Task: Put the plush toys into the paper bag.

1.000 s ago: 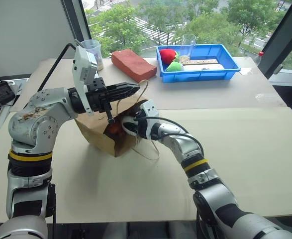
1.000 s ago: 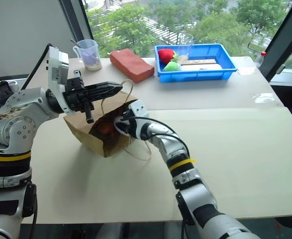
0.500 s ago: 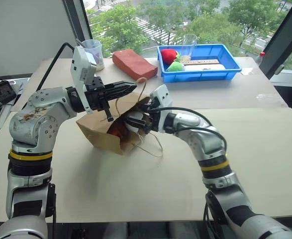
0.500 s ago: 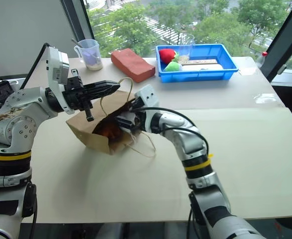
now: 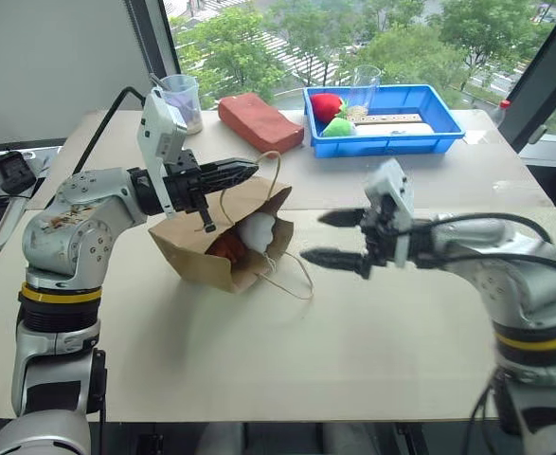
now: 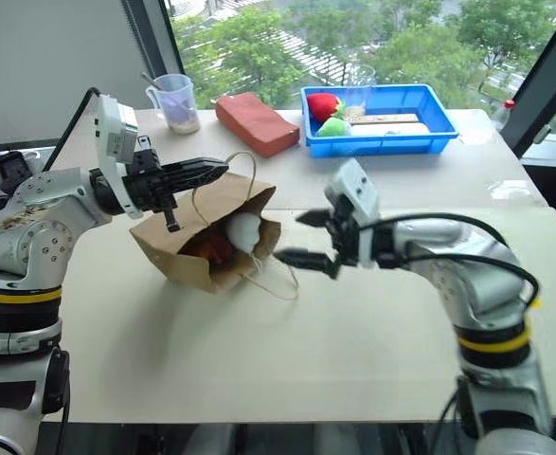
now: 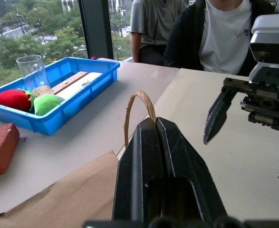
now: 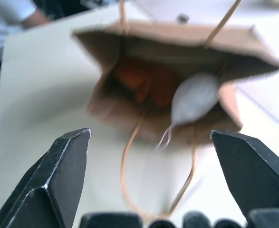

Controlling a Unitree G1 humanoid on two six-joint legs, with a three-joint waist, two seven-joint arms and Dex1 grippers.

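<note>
I expect the white plush toy [image 5: 257, 231] to slide deeper into the bag when I lift the bag's cord handle, because the toy rests inside the bag opening's lower edge [image 5: 269, 255].
The brown paper bag [image 5: 197, 248] lies on its side on the table, its mouth turned toward my right arm. My left gripper [image 5: 252, 169] is shut on one cord handle [image 7: 138, 100] and holds the upper edge of the mouth up. The white plush toy [image 5: 259, 230] rests in the mouth, with the reddish-brown plush toy [image 5: 223, 248] deeper inside beside it. In the right wrist view both toys, white [image 8: 194, 97] and reddish-brown [image 8: 138, 81], show inside the bag. My right gripper [image 5: 313, 237] hovers open and empty a short way outside the mouth.
A blue tray [image 5: 439, 133] at the back holds red and green fruit toys, a glass and a wooden strip. A reddish brick [image 5: 259, 121] and a measuring cup [image 5: 181, 100] stand behind the bag. The second cord handle [image 5: 292, 275] trails on the table. People sit beyond the table's right end [image 7: 215, 33].
My right gripper has pulled out of the bag's mouth and away to the right, opening wide and leaving the white toy inside. The left gripper still holds the handle.
</note>
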